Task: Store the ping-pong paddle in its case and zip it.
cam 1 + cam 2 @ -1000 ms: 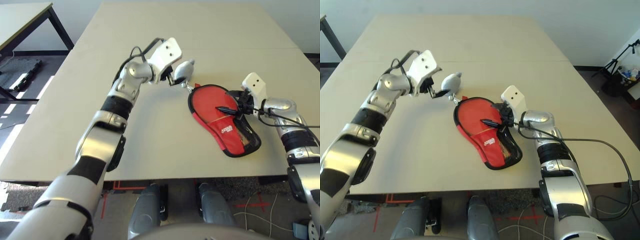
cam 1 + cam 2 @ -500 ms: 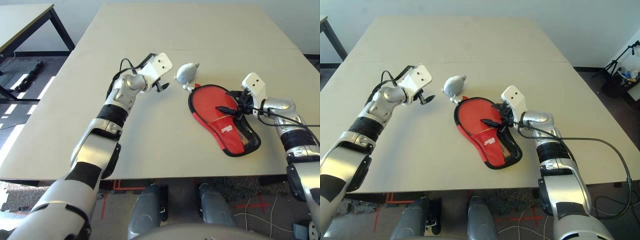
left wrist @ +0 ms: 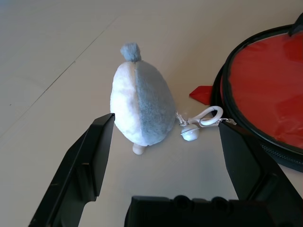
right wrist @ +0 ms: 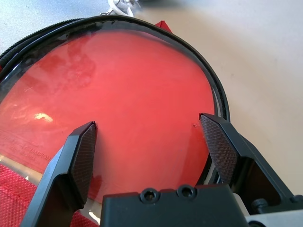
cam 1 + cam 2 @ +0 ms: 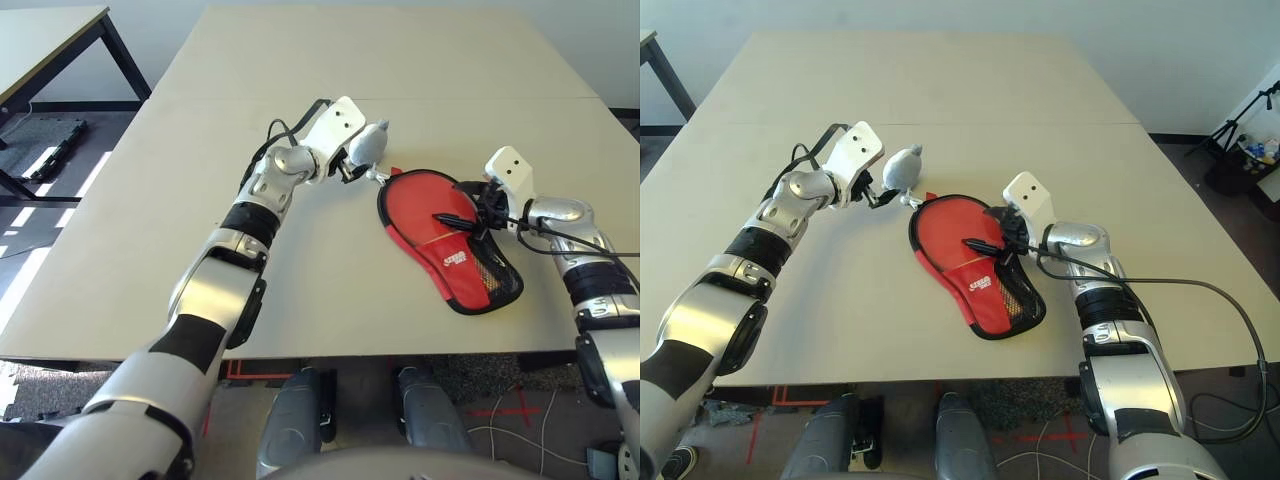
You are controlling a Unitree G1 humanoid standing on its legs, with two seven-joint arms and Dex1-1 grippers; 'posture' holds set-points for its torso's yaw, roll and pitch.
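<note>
The white clasp [image 5: 378, 176] connects the plush toy [image 5: 369, 145] to the case's black zipper rim, so the plush toy will pull the zipper along around the case's rim when the robot pulls.
The case [image 5: 457, 262] lies on the table at the right, red with a clear window, a black zipper rim, a white logo and a mesh pocket. Inside it lies the ping-pong paddle [image 4: 142, 80], red face up; its handle is hidden under the fabric. My right gripper [image 4: 149, 127] hovers open just over the paddle's face, its fingers on either side. A small grey-white plush toy stands at the case's far left tip, joined to it by a white clasp [image 3: 203, 117]. My left gripper [image 3: 166, 125] is open, its fingers flanking the plush toy without touching it.
The beige table [image 5: 300, 280] has wide free room to the left and at the back. Another table [image 5: 40, 40] stands on the floor at far left. A black cable [image 5: 1200, 285] loops from my right forearm past the table's right edge.
My left arm drew back to the left away from the plush toy, then returned; its open fingers again flank the plush toy. The right arm, case and paddle have not moved.
</note>
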